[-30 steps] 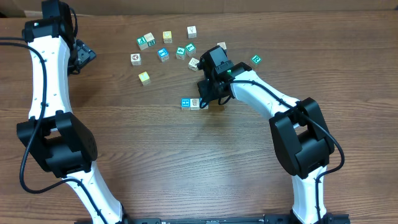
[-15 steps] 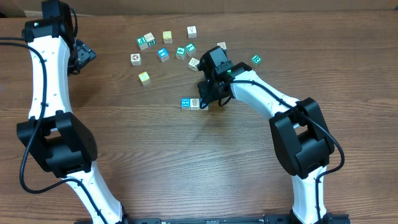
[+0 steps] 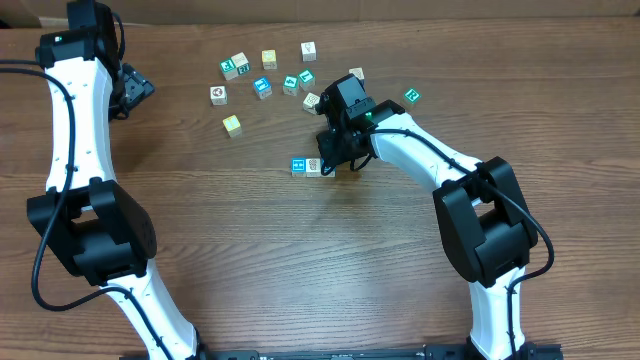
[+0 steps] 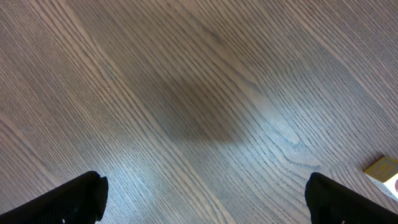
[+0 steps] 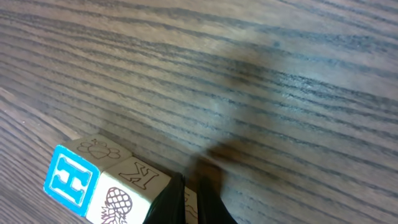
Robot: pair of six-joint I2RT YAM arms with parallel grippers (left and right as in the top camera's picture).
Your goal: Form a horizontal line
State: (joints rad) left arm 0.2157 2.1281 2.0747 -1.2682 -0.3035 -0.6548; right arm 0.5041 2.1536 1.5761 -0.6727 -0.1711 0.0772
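My right gripper's shut tips stand over the third cube [image 3: 328,171], so next I move them round to its free side [image 3: 337,173] and press it toward the pineapple cube.
The row stands mid-table: a blue-faced cube [image 3: 298,166] touches a white cube with a grey picture [image 3: 313,166]. In the right wrist view they are the blue H cube [image 5: 69,180] and the pineapple cube [image 5: 124,193]. A third cube [image 5: 189,204] sits against the pineapple cube's right side, mostly hidden behind my fingers. My right gripper [image 3: 335,158] [image 5: 191,180] is shut, its tips down on that third cube. My left gripper [image 3: 130,88] [image 4: 202,199] is open and empty at the far left, over bare wood.
Several loose cubes lie scattered at the back [image 3: 262,86], among them a yellow one [image 3: 232,124] and a white one [image 3: 309,50]. A teal-green cube [image 3: 411,96] lies alone right of the right arm. One cube [image 4: 384,173] shows at the left wrist view's right edge.
My right gripper has edged slightly left toward the row. The left arm has not moved.
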